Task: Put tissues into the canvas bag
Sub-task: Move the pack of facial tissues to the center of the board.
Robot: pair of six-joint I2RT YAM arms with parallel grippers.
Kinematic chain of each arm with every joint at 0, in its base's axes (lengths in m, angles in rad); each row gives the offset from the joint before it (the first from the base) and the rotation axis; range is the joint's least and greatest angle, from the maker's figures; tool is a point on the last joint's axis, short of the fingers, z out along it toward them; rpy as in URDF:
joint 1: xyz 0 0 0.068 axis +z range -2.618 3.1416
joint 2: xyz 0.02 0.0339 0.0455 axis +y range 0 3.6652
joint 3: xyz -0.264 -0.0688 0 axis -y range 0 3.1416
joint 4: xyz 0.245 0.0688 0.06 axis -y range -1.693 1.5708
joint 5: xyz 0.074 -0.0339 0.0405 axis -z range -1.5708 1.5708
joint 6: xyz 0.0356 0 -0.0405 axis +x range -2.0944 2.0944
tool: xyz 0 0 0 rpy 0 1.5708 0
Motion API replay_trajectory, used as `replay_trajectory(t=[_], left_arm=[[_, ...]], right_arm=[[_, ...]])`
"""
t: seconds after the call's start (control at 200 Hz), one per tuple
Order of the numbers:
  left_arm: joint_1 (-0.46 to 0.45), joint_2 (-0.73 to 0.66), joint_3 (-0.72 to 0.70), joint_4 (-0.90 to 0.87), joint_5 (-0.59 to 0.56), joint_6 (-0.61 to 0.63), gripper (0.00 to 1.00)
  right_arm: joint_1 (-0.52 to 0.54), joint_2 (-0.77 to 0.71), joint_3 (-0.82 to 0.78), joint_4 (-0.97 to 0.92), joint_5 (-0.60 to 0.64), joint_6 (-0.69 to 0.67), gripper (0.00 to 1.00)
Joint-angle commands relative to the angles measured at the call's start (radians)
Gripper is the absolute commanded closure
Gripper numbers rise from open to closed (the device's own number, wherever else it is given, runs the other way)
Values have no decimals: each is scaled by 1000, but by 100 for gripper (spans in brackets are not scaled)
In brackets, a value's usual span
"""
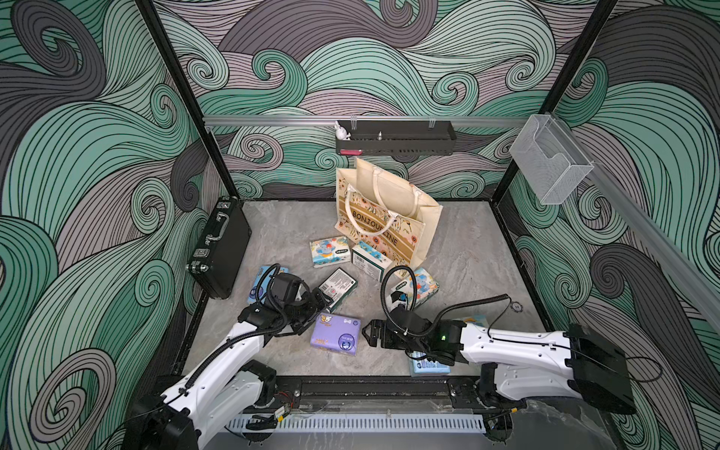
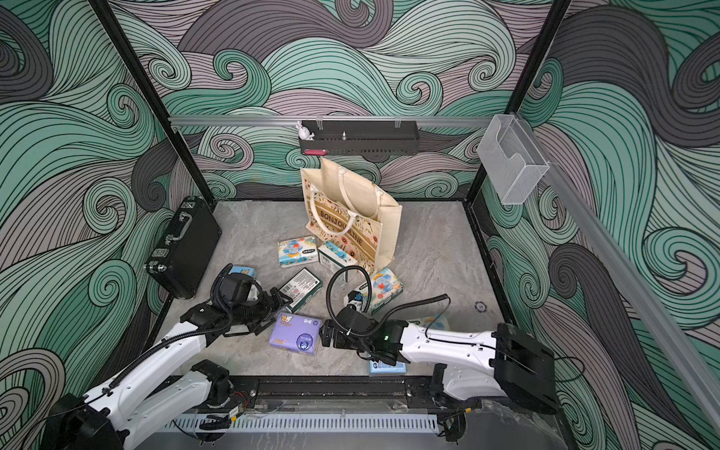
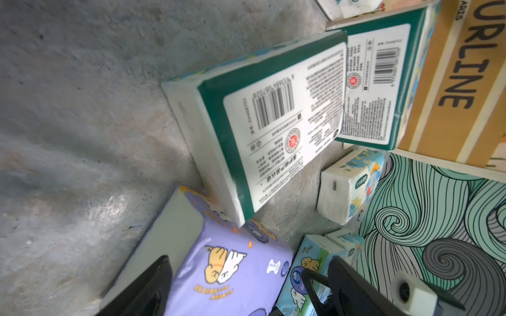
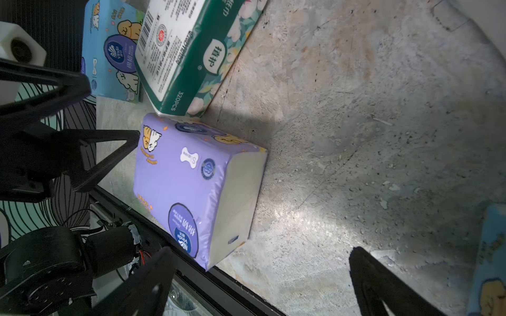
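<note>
The purple pack's corner (image 1: 332,313) is up against the dark green pack, so next my left gripper pushes the purple pack's end (image 1: 316,332) over so that my right gripper can take it.
The canvas bag (image 1: 389,218) (image 2: 352,218) stands open at the back of the table, with several tissues packs loose in front of it. A purple pack (image 1: 336,335) (image 3: 227,268) (image 4: 186,175) lies between my two arms. A dark green pack (image 1: 338,286) (image 3: 262,123) rests against its far corner. My left gripper (image 1: 321,311) (image 3: 246,290) is open at the purple pack's left end, one fingertip (image 4: 134,136) at its corner. My right gripper (image 1: 366,334) (image 4: 262,287) is open just right of that pack, holding nothing. Cartoon packs (image 1: 329,251) (image 1: 422,288) lie near the bag.
A black briefcase (image 1: 220,249) leans on the left wall. Light blue packs lie under my left arm (image 1: 265,278) and under my right arm (image 1: 428,366). A black shelf (image 1: 395,142) hangs on the back rail, above the bag. The black front rail (image 1: 370,385) borders the table.
</note>
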Motion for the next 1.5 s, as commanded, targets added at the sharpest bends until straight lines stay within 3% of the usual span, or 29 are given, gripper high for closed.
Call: replay_trajectory(t=[0.0,0.09,0.21,0.42,0.565,0.731,0.821,0.956,1.046,1.176,1.326,1.491], left_arm=[[-4,-26,-17,-49,-10,80,17],[-4,-39,-33,-82,-15,82,39],[-4,-55,-52,-95,13,63,42],[-11,-60,-70,-51,79,24,28],[-34,-20,-125,144,182,-99,27],[-100,43,-123,296,168,-175,26],[-105,73,-72,207,133,-87,27],[-120,74,10,-35,-10,90,26],[-123,97,-10,-33,23,99,23],[-133,158,-30,-23,62,134,2],[-140,208,-18,-21,116,186,1],[-152,151,-50,25,133,207,1]], right_arm=[[-16,31,-25,100,-55,-3,1],[-41,64,-19,128,-119,0,1],[-62,76,-16,131,-141,3,1],[-98,92,2,152,-189,-23,1],[-141,118,22,213,-276,-34,1],[-196,102,25,177,-310,-65,1],[-220,62,5,131,-295,-75,1],[-229,-3,-25,80,-266,-93,1],[-232,-18,-27,61,-266,-108,1],[-232,-12,-20,58,-287,-125,1],[-231,-6,-22,61,-293,-133,2],[-230,13,-29,82,-314,-131,3]])
